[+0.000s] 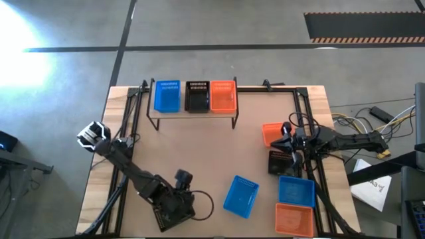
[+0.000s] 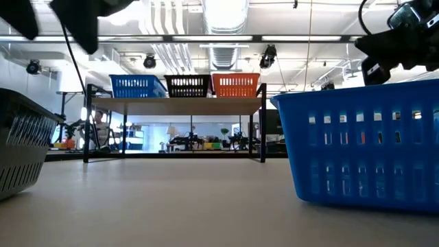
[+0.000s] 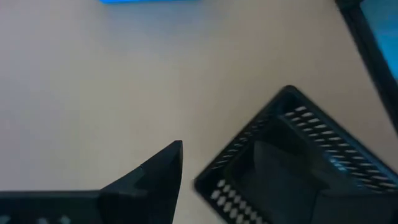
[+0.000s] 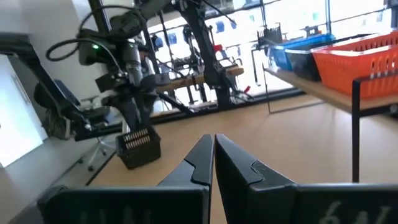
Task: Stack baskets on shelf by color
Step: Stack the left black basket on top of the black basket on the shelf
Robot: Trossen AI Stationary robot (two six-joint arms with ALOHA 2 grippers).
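I expect the black basket [image 3: 308, 163] to be empty when I lift it, because the dark shape [image 3: 277, 171] inside it mirrors my left gripper's outer finger.
A blue [image 1: 167, 97], a black [image 1: 196, 97] and an orange basket [image 1: 223, 96] stand side by side on the shelf [image 1: 192, 117]. My left gripper [image 3: 214, 149] is open near the table's near-left corner, pointing down over a loose black basket [image 3: 311, 155] that stands on the table. One finger [image 3: 155, 177] is outside its wall; a dark shape inside seems to be the other. My right gripper [image 4: 213, 146] is shut and empty. It hovers level, pointing toward the table's left, above an orange [image 1: 271, 133] and a black basket [image 1: 277, 163] by the right edge. My left gripper comes at the black basket from above, astride the wall [image 3: 239, 140] near one corner. A strip of table shows between the outer finger and the rim. Whether either finger touches the wall, I cannot tell. The basket stands on the table.
A blue basket [image 1: 240, 196] lies askew near the table's near edge, large in the low view [image 2: 363, 151]. Another blue [image 1: 296, 191] and an orange basket [image 1: 294, 219] sit at the near-right corner. Bare tabletop [image 1: 199, 156] lies between the shelf and the arms. Cables run along the right edge.
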